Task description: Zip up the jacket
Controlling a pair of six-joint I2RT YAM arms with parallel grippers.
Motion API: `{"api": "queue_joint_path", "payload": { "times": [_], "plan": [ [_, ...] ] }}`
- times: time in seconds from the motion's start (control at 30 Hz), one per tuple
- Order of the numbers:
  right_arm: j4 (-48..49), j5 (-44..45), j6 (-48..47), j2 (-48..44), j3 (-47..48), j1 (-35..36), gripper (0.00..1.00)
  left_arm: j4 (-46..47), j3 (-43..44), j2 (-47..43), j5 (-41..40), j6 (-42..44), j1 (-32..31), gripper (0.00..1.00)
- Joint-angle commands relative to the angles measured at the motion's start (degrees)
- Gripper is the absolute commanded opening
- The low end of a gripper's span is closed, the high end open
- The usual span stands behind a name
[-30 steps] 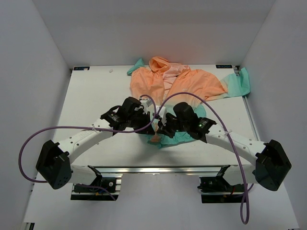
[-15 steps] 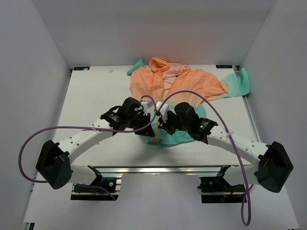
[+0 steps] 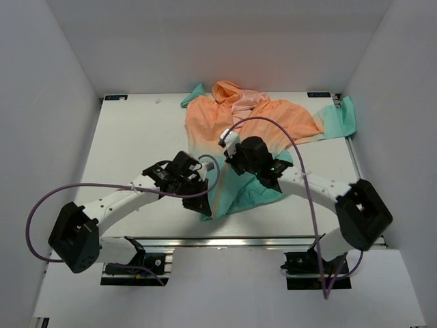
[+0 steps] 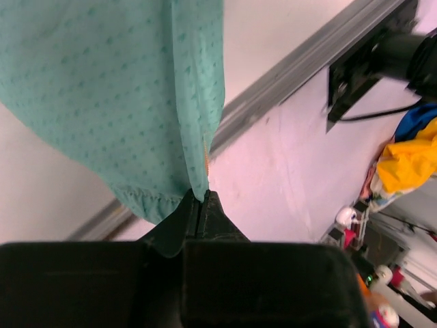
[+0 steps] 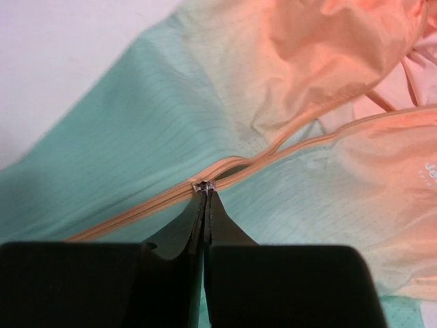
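Observation:
The orange zipper (image 5: 136, 212) is closed and straight behind the slider, so my right gripper goes on pulling the slider until it gets to the base of the hood (image 3: 232, 104).
The jacket (image 3: 263, 119) lies at the back middle of the table, peach-orange at the hood and teal at the hem (image 3: 249, 195). My left gripper (image 3: 207, 210) is shut on the teal hem corner (image 4: 194, 171), right at the bottom end of the orange zipper (image 4: 206, 154). My right gripper (image 3: 232, 162) is shut on the small silver zipper slider (image 5: 204, 185). Behind the slider the orange zipper (image 5: 130, 215) runs closed. Ahead of it the two tape sides (image 5: 300, 140) part toward the peach chest. The zipper line (image 3: 217, 186) is stretched straight between the two grippers.
A metal rail (image 3: 225, 241) runs along the table's near edge, just below my left gripper. One teal sleeve end (image 3: 343, 117) reaches the right table edge by the wall. Purple cables (image 3: 61, 195) loop over both arms. White walls close in the table on three sides.
My right gripper slid up the zipper from the hem toward the chest. My left gripper drew the hem corner toward the near edge, and the teal front now lies stretched out.

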Motion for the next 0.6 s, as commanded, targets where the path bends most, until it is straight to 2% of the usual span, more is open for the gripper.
{"api": "queue_joint_path", "payload": {
  "times": [0.0, 0.17, 0.2, 0.3, 0.33, 0.4, 0.43, 0.53, 0.57],
  "plan": [
    [11.2, 5.5, -1.5, 6.6, 7.1, -6.2, 0.0, -6.2, -4.8, -3.3, 5.3, -1.4, -0.5, 0.0],
    [12.3, 6.4, -3.1, 23.6, 21.2, -13.8, 0.0, -1.4, -11.5, -5.1, 9.5, -4.7, -0.5, 0.0],
    [11.7, 6.4, -3.5, 26.4, 28.2, -15.0, 0.0, -0.7, -13.1, -5.2, 9.7, -5.1, -0.5, 0.0],
    [8.1, 5.9, -3.1, 38.7, 40.6, -19.3, 0.0, 0.1, -15.2, -4.8, 9.8, -5.9, -0.5, 0.0],
    [5.0, 5.7, -2.9, 44.8, 49.9, -20.2, 0.0, 0.1, -15.5, -4.6, 9.7, -6.0, -0.6, 0.0],
    [3.6, 6.1, -3.1, 50.8, 58.6, -22.2, 0.0, 0.1, -16.1, -4.4, 9.5, -6.1, -0.6, 0.0],
    [2.0, 6.3, -3.3, 57.2, 68.7, -22.8, 0.0, 0.8, -16.4, -4.5, 9.6, -6.4, -0.5, 0.0],
    [-0.8, 6.4, -3.0, 67.1, 83.2, -25.0, 0.0, 0.8, -16.7, -4.4, 9.5, -7.1, -0.6, 0.0],
    [0.5, 5.9, -3.0, 68.3, 83.9, -25.3, 0.0, 0.8, -16.8, -4.4, 9.6, -7.5, -0.6, 0.0]
  ]
}}
